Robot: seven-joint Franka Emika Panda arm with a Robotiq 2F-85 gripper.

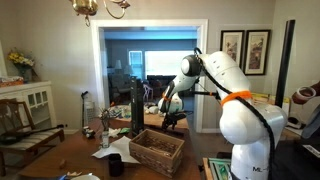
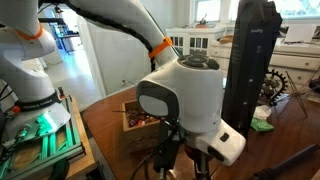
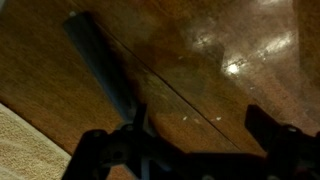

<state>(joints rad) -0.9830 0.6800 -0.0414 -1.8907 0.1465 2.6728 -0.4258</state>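
The dark grey strip [image 3: 122,97] passes under one finger of my open gripper, so I should move toward the beige patch [image 3: 25,145] until both fingers have the strip between them, and only then close.
My gripper [image 3: 185,142] hangs open over a brown wooden tabletop [image 3: 210,60], with only bare wood between its dark fingers [image 3: 272,135]. A long dark grey strip [image 3: 100,62] lies slantwise on the wood, reaching toward the left finger; I cannot tell what it is. In both exterior views the gripper [image 1: 172,118] [image 2: 185,162] points down at the table beside a wicker basket [image 1: 157,150] [image 2: 133,120]. The white wrist housing [image 2: 185,92] hides most of the fingers in an exterior view.
A tall black box [image 1: 136,105] [image 2: 250,70] stands on the table close to the arm. A bottle [image 1: 103,125], white paper [image 1: 115,150] and a dark cup [image 1: 115,165] sit on the table. A pale beige patch [image 3: 15,140] shows past the table edge.
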